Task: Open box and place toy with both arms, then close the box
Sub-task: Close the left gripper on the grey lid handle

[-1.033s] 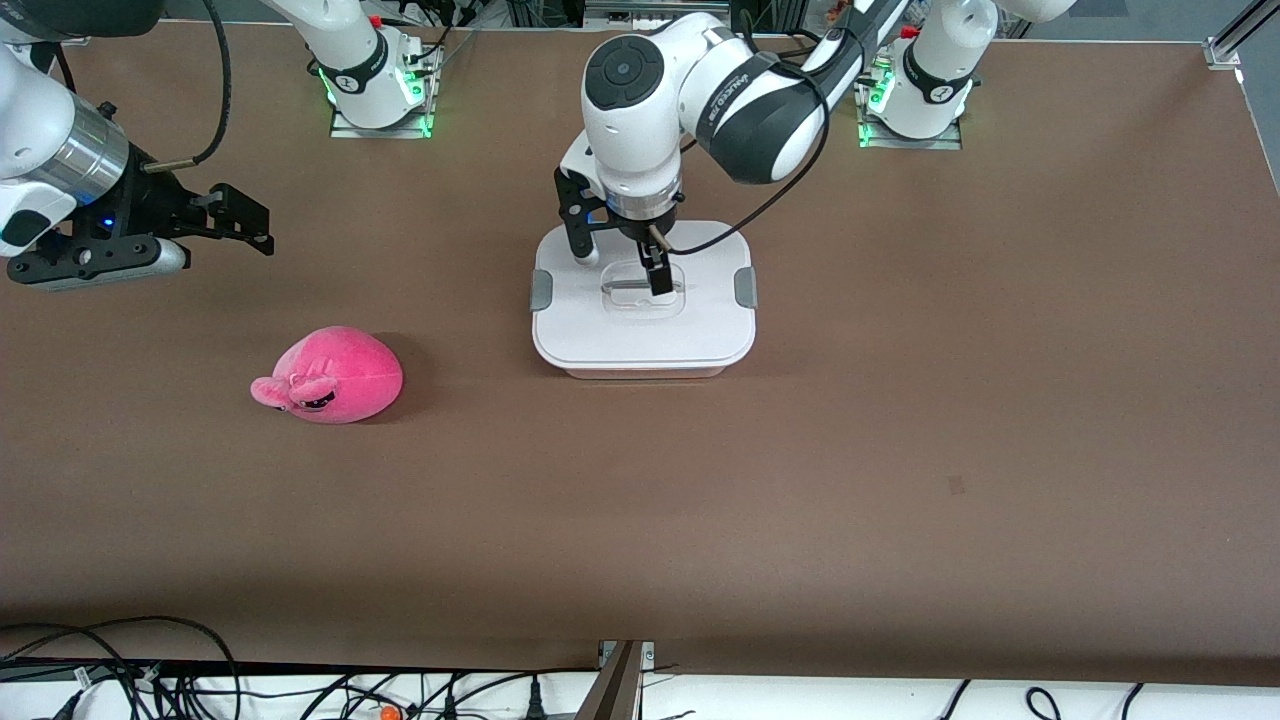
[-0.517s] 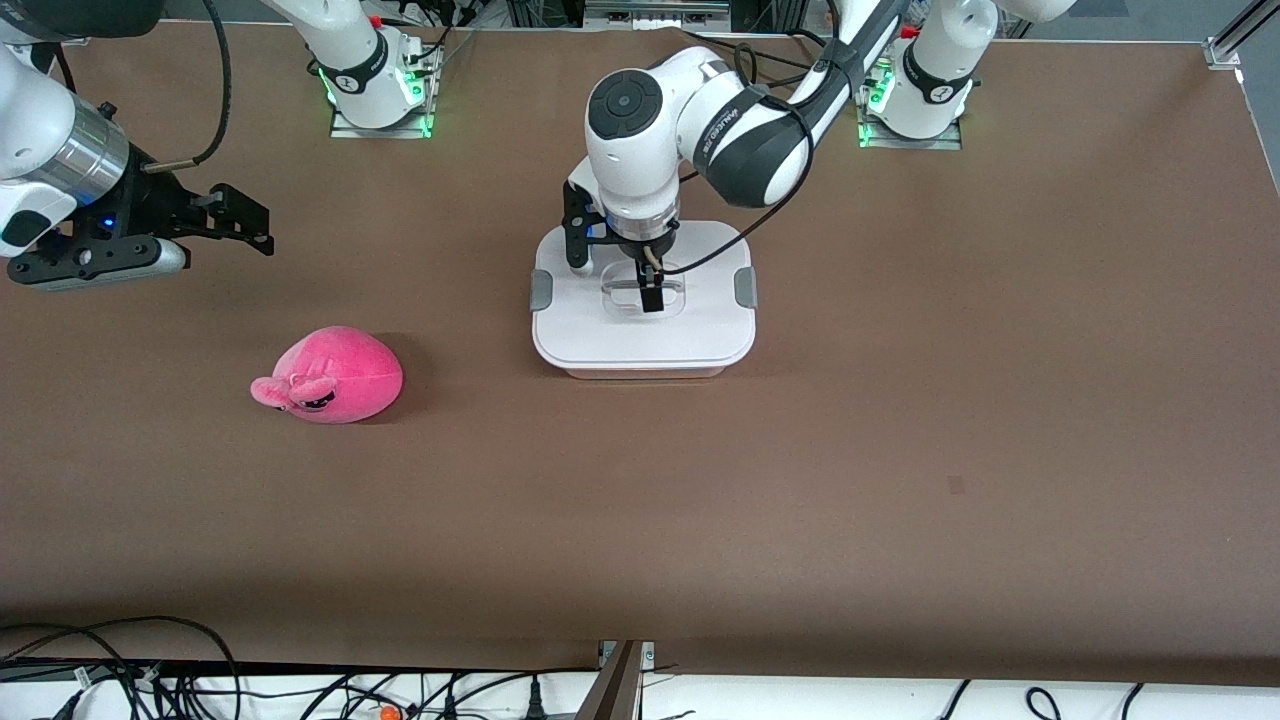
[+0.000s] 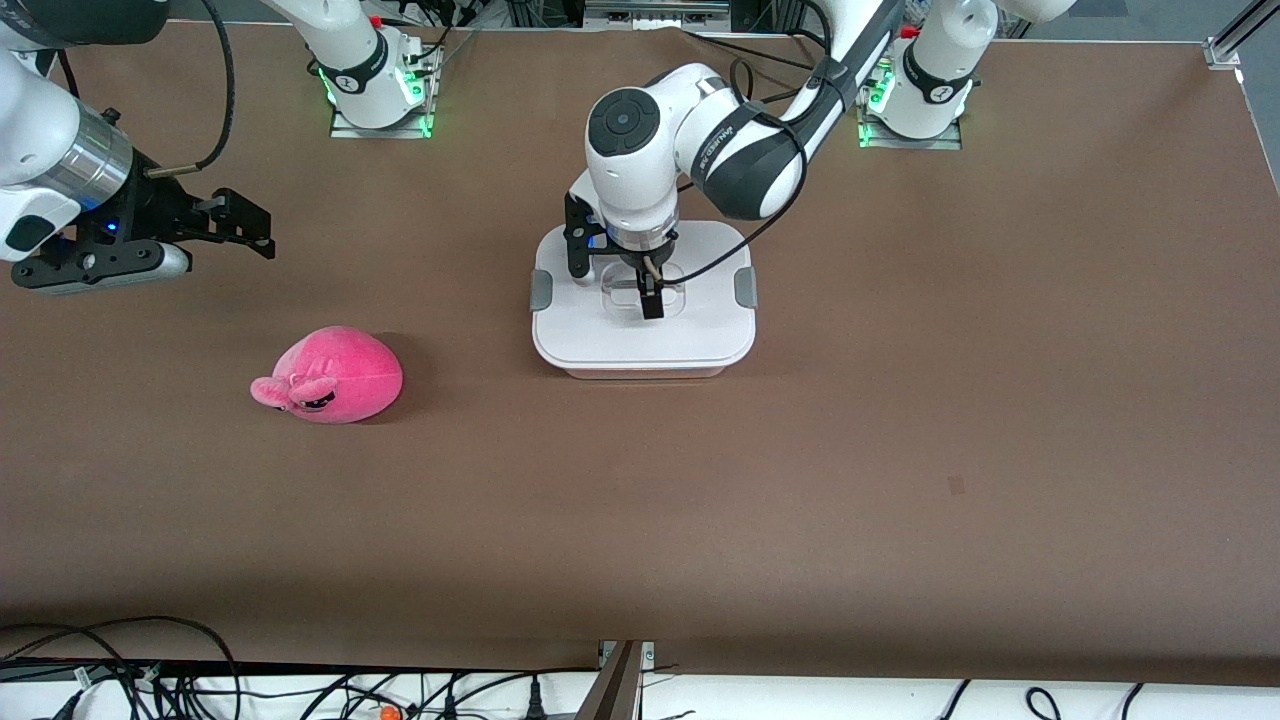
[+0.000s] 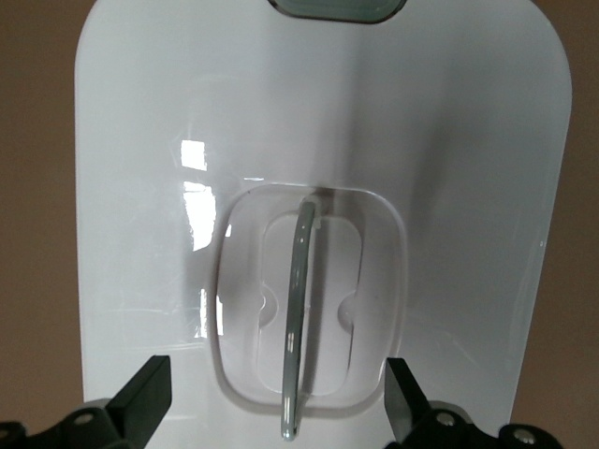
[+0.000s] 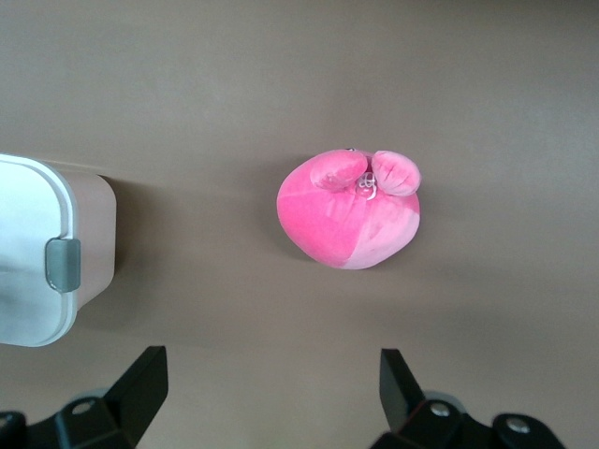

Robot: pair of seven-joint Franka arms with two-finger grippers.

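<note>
The white lid will come off in one piece, together with its clips, when I lift the lid's handle, because grey side clips sit at its opposite edges.
The box stands at the table's middle, its white lid shut, with grey side clips. My left gripper is open, low over the lid, with its fingers on either side of the clear recessed handle. In the left wrist view the gripper straddles the handle without touching it. The hot-pink toy lies on the table toward the right arm's end, nearer the front camera than the box. My right gripper is open and empty, over bare table beside the toy. The right wrist view shows the gripper, the toy and a corner of the box.
The two arm bases stand at the table's edge farthest from the front camera. Cables hang along the edge nearest it. Brown tabletop lies around the box and the toy.
My left gripper has come down closer to the lid, around the handle. The right gripper has shifted only slightly. The box and the toy have not moved.
</note>
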